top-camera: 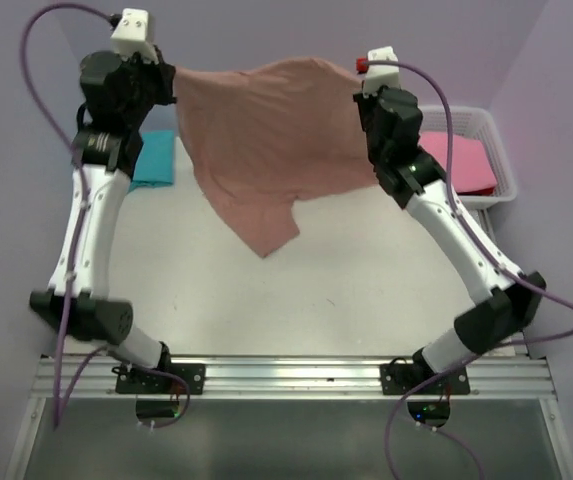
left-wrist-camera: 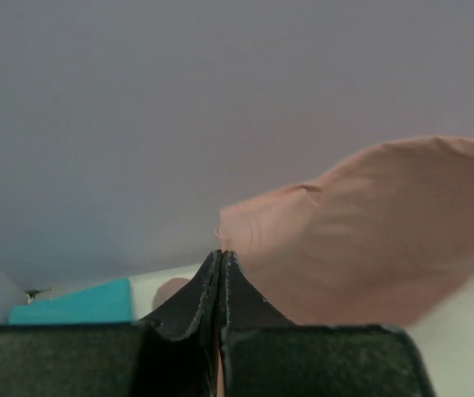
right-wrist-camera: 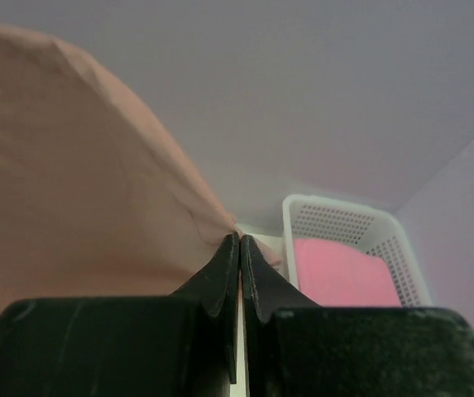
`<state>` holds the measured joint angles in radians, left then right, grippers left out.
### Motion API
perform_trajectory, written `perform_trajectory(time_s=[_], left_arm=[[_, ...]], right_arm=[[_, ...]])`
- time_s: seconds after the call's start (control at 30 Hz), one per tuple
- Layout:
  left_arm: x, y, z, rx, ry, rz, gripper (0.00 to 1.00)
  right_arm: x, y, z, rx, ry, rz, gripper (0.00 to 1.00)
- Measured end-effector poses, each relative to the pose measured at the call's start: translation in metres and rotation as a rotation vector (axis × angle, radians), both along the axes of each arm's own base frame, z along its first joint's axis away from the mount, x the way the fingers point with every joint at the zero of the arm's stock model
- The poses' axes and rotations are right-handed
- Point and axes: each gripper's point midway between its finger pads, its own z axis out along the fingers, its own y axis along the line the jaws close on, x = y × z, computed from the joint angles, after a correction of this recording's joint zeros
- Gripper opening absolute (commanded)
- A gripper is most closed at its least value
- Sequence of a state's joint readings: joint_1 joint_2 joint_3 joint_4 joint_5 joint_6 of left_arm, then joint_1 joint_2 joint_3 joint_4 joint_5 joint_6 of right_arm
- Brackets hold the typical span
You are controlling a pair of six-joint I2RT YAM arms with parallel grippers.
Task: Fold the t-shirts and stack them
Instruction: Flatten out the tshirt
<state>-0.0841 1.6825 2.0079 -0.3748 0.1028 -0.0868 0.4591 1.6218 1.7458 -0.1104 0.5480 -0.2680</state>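
Observation:
Next, my left gripper swings back toward the rail [top-camera: 291, 376] together with my right gripper to shake the t-shirt open, because the t-shirt's lower edge hangs uneven with one sleeve drooping [top-camera: 262, 228].
A dusty salmon-brown t-shirt [top-camera: 266, 140] hangs stretched between both arms above the far half of the table, one sleeve drooping toward the middle. My left gripper [top-camera: 169, 82] is shut on its left corner; in the left wrist view the cloth [left-wrist-camera: 369, 231] spreads right from the closed fingertips [left-wrist-camera: 222, 255]. My right gripper [top-camera: 364, 95] is shut on the right corner; the cloth [right-wrist-camera: 71, 182] fills the left of the right wrist view beside the closed fingertips [right-wrist-camera: 239, 238]. A folded teal t-shirt [top-camera: 154, 160] lies at far left. A bright pink t-shirt [top-camera: 461, 160] lies in the basket.
A white perforated basket [top-camera: 496, 135] stands at the far right by the wall, also in the right wrist view as the basket [right-wrist-camera: 336, 219]. Lavender walls close the back and sides. The arm bases sit on a metal rail [top-camera: 296, 375] at the near edge.

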Motion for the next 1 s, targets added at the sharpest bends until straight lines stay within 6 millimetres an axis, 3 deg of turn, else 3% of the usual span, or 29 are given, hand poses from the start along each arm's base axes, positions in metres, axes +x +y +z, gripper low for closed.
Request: perform_trajectory(time_s=[0.1, 0.17, 0.23, 0.27, 0.3, 0.37, 0.43, 0.5, 0.57, 0.63, 0.67, 0.73, 0.83, 1.0], left_arm=[[-0.103, -0.006, 0.066, 0.002, -0.212, -0.028, 0.0], [-0.162, 0.004, 0.102, -0.009, -0.376, -0.01, 0.0], [-0.195, 0.015, 0.119, -0.026, -0.485, 0.025, 0.0], [-0.198, 0.017, 0.118, -0.034, -0.517, 0.033, 0.0], [-0.193, 0.016, 0.108, -0.042, -0.515, 0.031, 0.0], [-0.159, 0.011, 0.055, -0.047, -0.42, 0.026, 0.0], [-0.113, 0.004, -0.041, -0.038, -0.196, 0.025, 0.0], [-0.087, 0.0, -0.138, -0.03, 0.038, 0.03, 0.0], [-0.09, -0.001, -0.241, -0.024, 0.299, 0.04, 0.0], [-0.12, 0.001, -0.306, -0.031, 0.49, 0.056, 0.0], [-0.133, 0.002, -0.32, -0.038, 0.533, 0.062, 0.0], [-0.149, 0.002, -0.323, -0.06, 0.556, 0.071, 0.0], [-0.159, 0.002, -0.288, -0.098, 0.467, 0.072, 0.0], [-0.181, 0.004, -0.233, -0.138, 0.331, 0.066, 0.0]], right_arm=[[-0.051, -0.008, 0.018, 0.012, -0.063, 0.039, 0.0], [-0.079, -0.026, 0.033, 0.046, -0.13, 0.024, 0.0], [-0.093, -0.04, 0.027, 0.07, -0.147, 0.0, 0.0], [-0.097, -0.045, 0.019, 0.075, -0.138, -0.016, 0.0], [-0.096, -0.046, 0.009, 0.078, -0.126, -0.022, 0.0], [-0.087, -0.041, -0.036, 0.054, -0.04, -0.023, 0.0], [-0.073, -0.032, -0.078, 0.016, 0.052, -0.021, 0.0], [-0.062, -0.024, -0.14, -0.042, 0.194, -0.019, 0.0], [-0.064, -0.023, -0.19, -0.088, 0.315, -0.012, 0.0], [-0.076, -0.026, -0.229, -0.119, 0.415, -0.008, 0.0], [-0.082, -0.029, -0.239, -0.126, 0.444, -0.012, 0.0], [-0.088, -0.032, -0.247, -0.123, 0.468, -0.018, 0.0], [-0.098, -0.036, -0.238, -0.098, 0.453, -0.022, 0.0], [-0.118, -0.048, -0.198, -0.044, 0.375, -0.031, 0.0]])
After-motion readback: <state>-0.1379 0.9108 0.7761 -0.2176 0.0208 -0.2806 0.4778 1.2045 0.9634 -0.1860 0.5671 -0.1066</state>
